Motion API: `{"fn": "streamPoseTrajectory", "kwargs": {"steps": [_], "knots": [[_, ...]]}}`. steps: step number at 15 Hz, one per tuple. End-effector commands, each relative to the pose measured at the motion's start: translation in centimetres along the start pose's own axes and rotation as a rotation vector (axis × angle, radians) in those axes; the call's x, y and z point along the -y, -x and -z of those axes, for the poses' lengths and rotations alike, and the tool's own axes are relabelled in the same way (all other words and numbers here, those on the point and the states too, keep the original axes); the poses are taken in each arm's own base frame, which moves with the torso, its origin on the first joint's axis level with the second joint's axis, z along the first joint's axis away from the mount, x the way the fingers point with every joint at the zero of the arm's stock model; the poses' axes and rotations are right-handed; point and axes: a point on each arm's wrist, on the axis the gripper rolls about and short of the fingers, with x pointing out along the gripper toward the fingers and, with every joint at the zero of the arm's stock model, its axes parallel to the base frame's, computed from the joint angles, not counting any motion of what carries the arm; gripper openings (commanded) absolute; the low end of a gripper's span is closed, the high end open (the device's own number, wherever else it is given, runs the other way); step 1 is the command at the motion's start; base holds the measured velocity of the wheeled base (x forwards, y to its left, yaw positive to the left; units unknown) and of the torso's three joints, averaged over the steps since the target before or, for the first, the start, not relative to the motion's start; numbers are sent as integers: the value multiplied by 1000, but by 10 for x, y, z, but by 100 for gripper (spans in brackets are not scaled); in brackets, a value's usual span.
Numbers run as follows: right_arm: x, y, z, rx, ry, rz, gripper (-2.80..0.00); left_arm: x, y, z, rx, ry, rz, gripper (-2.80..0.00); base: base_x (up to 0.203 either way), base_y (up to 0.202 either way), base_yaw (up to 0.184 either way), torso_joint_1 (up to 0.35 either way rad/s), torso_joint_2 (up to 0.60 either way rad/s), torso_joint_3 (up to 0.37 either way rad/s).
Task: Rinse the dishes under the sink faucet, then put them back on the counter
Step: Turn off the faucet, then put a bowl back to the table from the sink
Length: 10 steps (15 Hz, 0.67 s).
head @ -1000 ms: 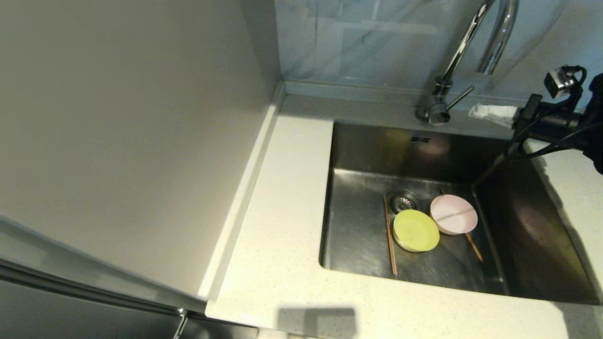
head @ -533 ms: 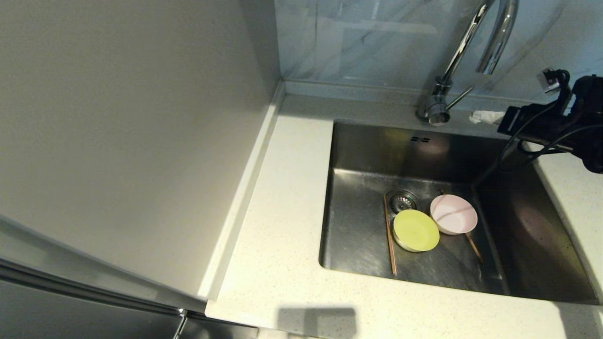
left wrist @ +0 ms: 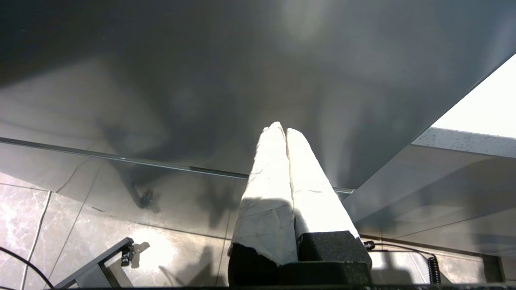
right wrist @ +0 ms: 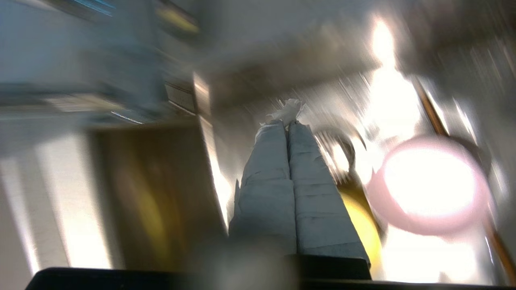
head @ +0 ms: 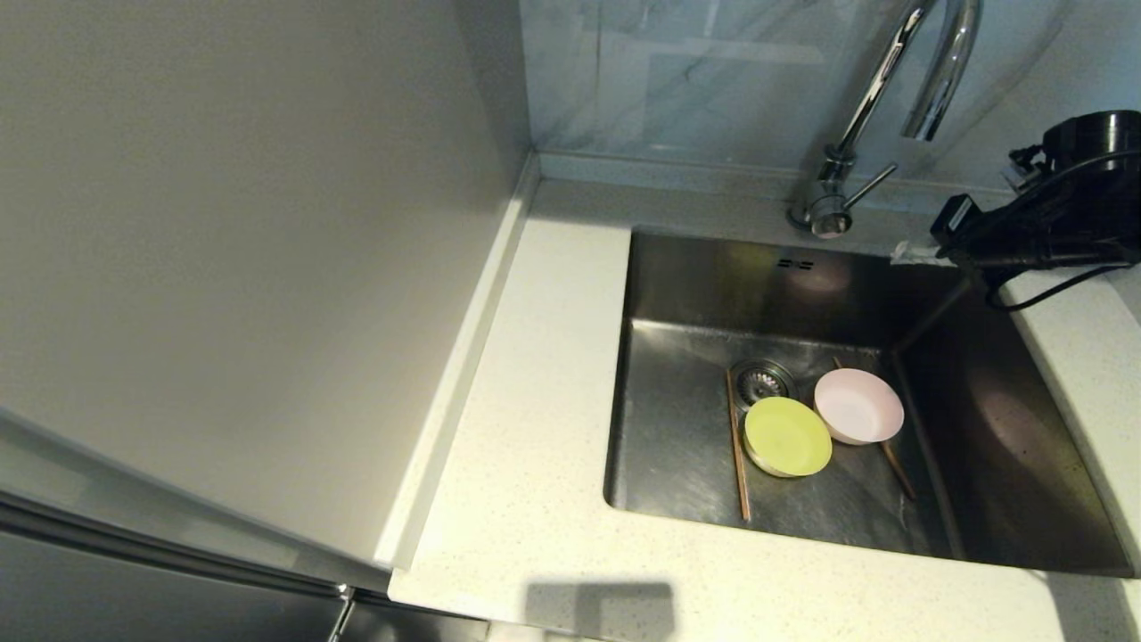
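The faucet's lever is above my right gripper, which hangs over the sink's back corner [head: 971, 274]. The gripper should go up and put its closed fingertips against the lever's tip [head: 891, 167] first.
In the sink [head: 677, 428] a pale pink bowl [head: 858, 406] and a yellow-green bowl [head: 787, 436] sit side by side near the drain strainer [head: 762, 382]. One chopstick [head: 737, 446] lies left of the yellow-green bowl; the other chopstick [head: 896, 468] runs under the pink bowl. My right gripper [head: 914, 253] hangs over the sink's back right corner, shut and empty, right of the faucet [head: 882, 80]. The right wrist view looks down past the right gripper [right wrist: 288, 125] at the pink bowl [right wrist: 429, 185] and the yellow-green bowl [right wrist: 363, 225]. My left gripper [left wrist: 281, 128] is parked and shut, out of the head view.
Speckled counter [head: 535, 428] runs along the sink's left and front. A smooth grey side panel [head: 250, 267] rises on the left. The faucet's side lever [head: 869, 185] points right, toward my right arm. The left wrist view shows a dark panel and floor tiles [left wrist: 80, 241].
My right arm has swung its wrist up and tipped its fingertips down and forward, from behind the sink's rim to over its back right corner. The bowls and chopsticks have not moved.
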Motion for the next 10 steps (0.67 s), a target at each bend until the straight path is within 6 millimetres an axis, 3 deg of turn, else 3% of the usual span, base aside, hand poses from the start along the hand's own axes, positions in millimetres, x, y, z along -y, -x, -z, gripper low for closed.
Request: {"fn": "streamPoseTrajectory", "kwargs": {"steps": [1, 3, 10], "knots": [[3, 1, 6, -50, -27, 48, -280, 0, 0, 0, 3, 1, -1, -280, 0, 0, 0, 0, 0, 0], [-3, 10, 4, -51, -16, 20, -280, 0, 0, 0, 3, 1, -1, -280, 0, 0, 0, 0, 0, 0], [-48, 53, -17, -4, 113, -383, -280, 0, 0, 0, 3, 1, -1, -280, 0, 0, 0, 0, 0, 0]]}}
